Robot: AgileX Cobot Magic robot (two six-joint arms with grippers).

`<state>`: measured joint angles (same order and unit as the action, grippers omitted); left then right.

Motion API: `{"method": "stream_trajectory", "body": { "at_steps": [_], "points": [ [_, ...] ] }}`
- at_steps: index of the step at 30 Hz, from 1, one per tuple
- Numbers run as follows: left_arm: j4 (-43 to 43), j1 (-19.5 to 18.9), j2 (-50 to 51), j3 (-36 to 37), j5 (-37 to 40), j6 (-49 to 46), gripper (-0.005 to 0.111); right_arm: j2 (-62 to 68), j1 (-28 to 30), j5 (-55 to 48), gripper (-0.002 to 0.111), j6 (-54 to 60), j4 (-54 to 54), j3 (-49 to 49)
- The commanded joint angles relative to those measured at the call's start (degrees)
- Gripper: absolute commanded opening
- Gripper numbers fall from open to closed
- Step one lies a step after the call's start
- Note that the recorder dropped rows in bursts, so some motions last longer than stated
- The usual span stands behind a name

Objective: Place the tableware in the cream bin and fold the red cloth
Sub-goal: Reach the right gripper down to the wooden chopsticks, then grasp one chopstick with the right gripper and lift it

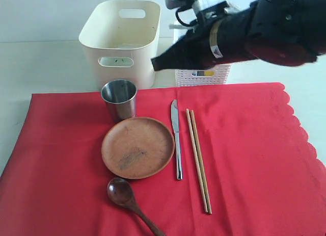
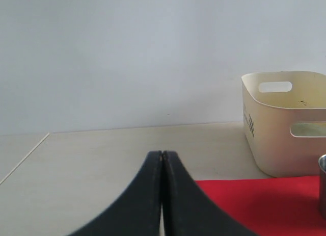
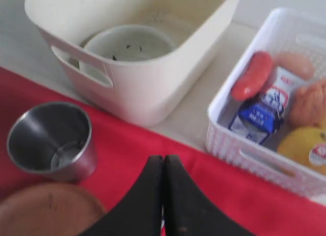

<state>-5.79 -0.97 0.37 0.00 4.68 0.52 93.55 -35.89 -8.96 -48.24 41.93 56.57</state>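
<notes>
I can see the wooden chopsticks (image 1: 199, 162) lying close together, clear of the metal knife, so I should keep lowering my right gripper toward them until its fingers open around both chopsticks (image 1: 195, 136).
The red cloth (image 1: 244, 144) lies flat with a steel cup (image 1: 119, 97), brown wooden plate (image 1: 137, 147), metal knife (image 1: 177, 139), wooden chopsticks (image 1: 198, 159) and dark wooden spoon (image 1: 127, 198) on it. Behind it stands the cream bin (image 1: 122, 40), with the white bowl (image 3: 130, 42) inside it. My right gripper (image 1: 155, 64) is shut and empty, hovering above the cloth's far edge beside the bin, right of the cup (image 3: 51, 141). The left gripper (image 2: 162, 154) is shut and empty, off to the left of the bin (image 2: 285, 121); the exterior view does not show it.
A white lattice basket (image 3: 254, 144) next to the bin holds a sausage (image 3: 252, 75), a milk carton (image 3: 260, 113), a lemon (image 3: 305, 149) and other food. Pale tabletop (image 1: 41, 68) surrounds the cloth. The cloth's scalloped edge (image 1: 300, 129) is on the right.
</notes>
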Motion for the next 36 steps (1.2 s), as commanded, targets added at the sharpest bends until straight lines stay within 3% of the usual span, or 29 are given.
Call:
{"method": "stream_trajectory", "body": {
  "at_steps": [1, 12, 17, 21, 25, 28, 34, 36],
  "points": [
    [-0.1, -0.1, -0.4, 0.0, 0.1, 0.2, 0.000, -4.1, -0.1, 2.4, 0.000, -1.9, 0.1, -9.1],
    [-0.1, -0.1, -0.4, 0.0, 0.1, 0.2, 0.000, -3.0, -0.1, 4.3, 0.002, -4.5, 0.1, -21.3],
    [-0.1, -0.1, -0.4, 0.0, 0.1, 0.2, 0.000, 0.6, -0.1, 5.6, 0.021, -6.0, -0.1, -21.3],
    [-0.1, -0.1, -0.4, 0.0, 0.1, 0.2, 0.000, 3.2, -3.3, 7.9, 0.037, -5.6, -0.9, -21.3],
    [-0.1, -0.1, -0.4, 0.0, 0.1, 0.2, 0.000, 5.3, -4.3, 3.0, 0.047, -2.7, -0.8, -18.0],
    [-0.1, -0.1, -0.4, 0.0, 0.1, 0.2, 0.000, 7.6, -3.9, 0.1, 0.048, -2.7, -0.8, -15.4],
    [-0.1, -0.1, -0.4, 0.0, 0.1, 0.2, 0.000, 13.9, -3.9, 5.5, 0.048, -1.7, 0.6, -14.4],
    [-0.1, -0.1, -0.4, 0.0, 0.1, 0.2, 0.000, 14.5, -3.9, 3.9, 0.043, -1.8, 0.5, -14.4]
  ]
}}
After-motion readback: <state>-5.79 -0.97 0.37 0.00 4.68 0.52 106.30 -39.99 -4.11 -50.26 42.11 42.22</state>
